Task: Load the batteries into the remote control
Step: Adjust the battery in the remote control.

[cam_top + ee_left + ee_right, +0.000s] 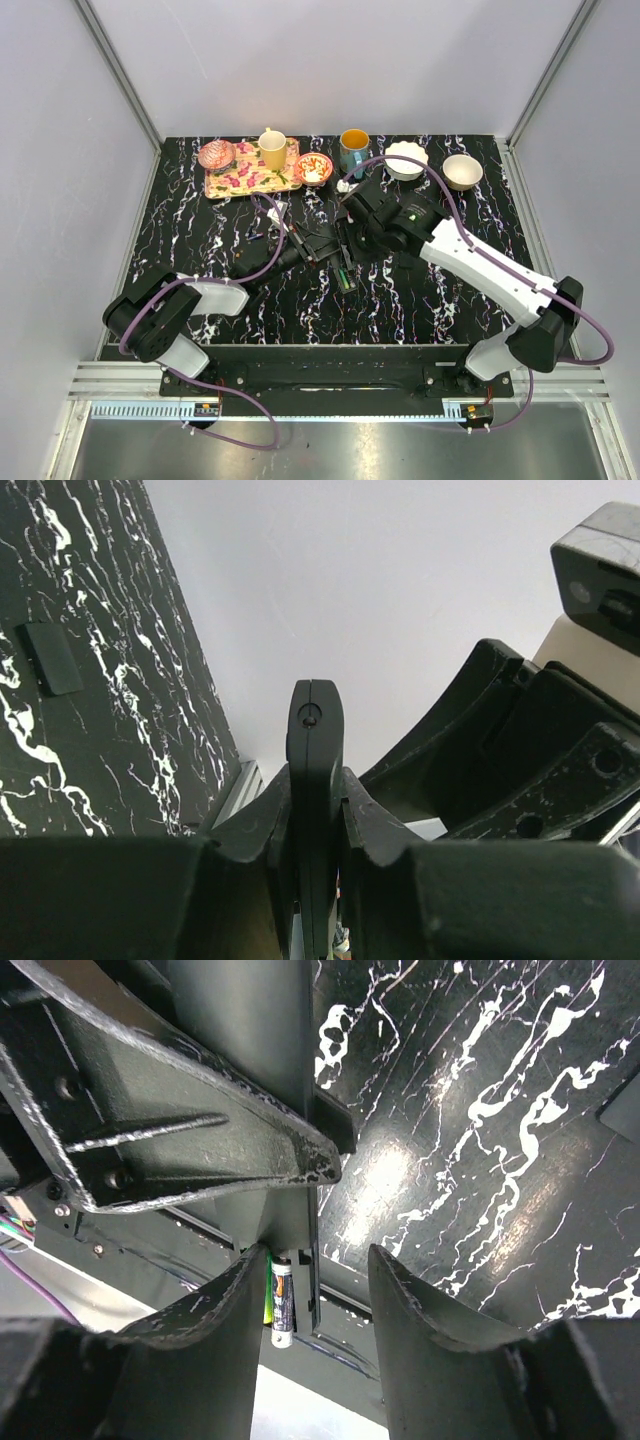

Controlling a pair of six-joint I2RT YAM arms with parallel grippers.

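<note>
I should move my right gripper back and use it to push the white and dark battery (282,1308) in from the remote's near end (347,287), because the battery sticks out of the remote's slot.
My left gripper (322,246) (315,815) is shut on the slim black remote control (315,770), holding it edge-on above the table's middle. In the top view the remote (345,268) points toward the near edge, with green showing in its slot. In the right wrist view one battery (282,1305), with a white and dark wrapping, sits in the remote's open slot (300,1260), and a green strip shows beside it. My right gripper (347,238) (315,1325) is open, its fingers (205,1350) either side of the remote's end, holding nothing.
A small flat black piece (50,658) lies on the black marbled table (200,230). At the back stand a floral tray (250,170) with a pink bowl, a yellow cup and a patterned bowl, a teal mug (353,150) and two white bowls (406,160).
</note>
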